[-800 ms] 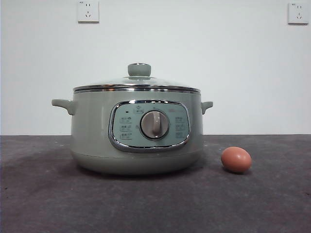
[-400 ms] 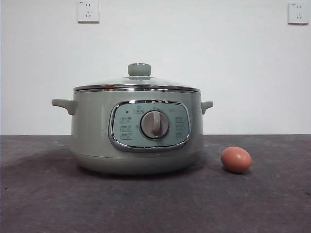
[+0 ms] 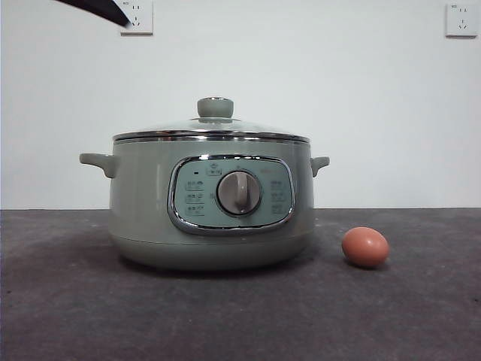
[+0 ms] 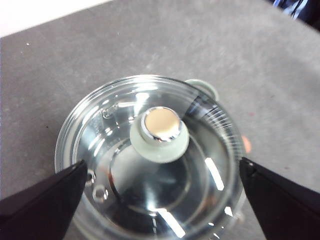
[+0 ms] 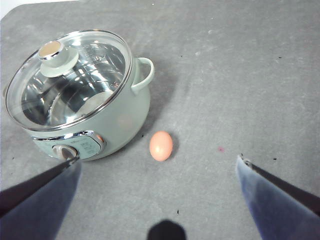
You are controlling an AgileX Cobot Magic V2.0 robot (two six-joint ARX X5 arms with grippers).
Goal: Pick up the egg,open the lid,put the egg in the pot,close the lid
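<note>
The glass lid's plain round rim [image 3: 210, 136] only rests on top of the pot, so I expect the glass lid to come off whole when I lift its knob.
The pale green pot [image 3: 143, 218] stands on the dark table with the glass lid [image 3: 210, 131] shut on it, the green knob [image 3: 215, 107] on top. The reddish-brown egg [image 3: 365, 247] lies on the table to the right of the pot, apart from it. My left gripper [image 4: 162, 161] is open and empty, high above the lid [image 4: 100, 150], its jaws wide on either side of the knob [image 4: 160, 131]. My right gripper [image 5: 158, 158] is open and empty, high over the table, above the egg [image 5: 161, 146] and beside the pot [image 5: 125, 120].
A black arm tip [image 3: 98, 9] shows at the top left corner of the front view. Two wall sockets [image 3: 460, 20] sit high on the white wall behind. The dark table [image 3: 240, 316] stretches in front of the pot and the egg.
A black arm tip has come into the top left corner of the front view. The pot, the lid and the egg have not moved.
</note>
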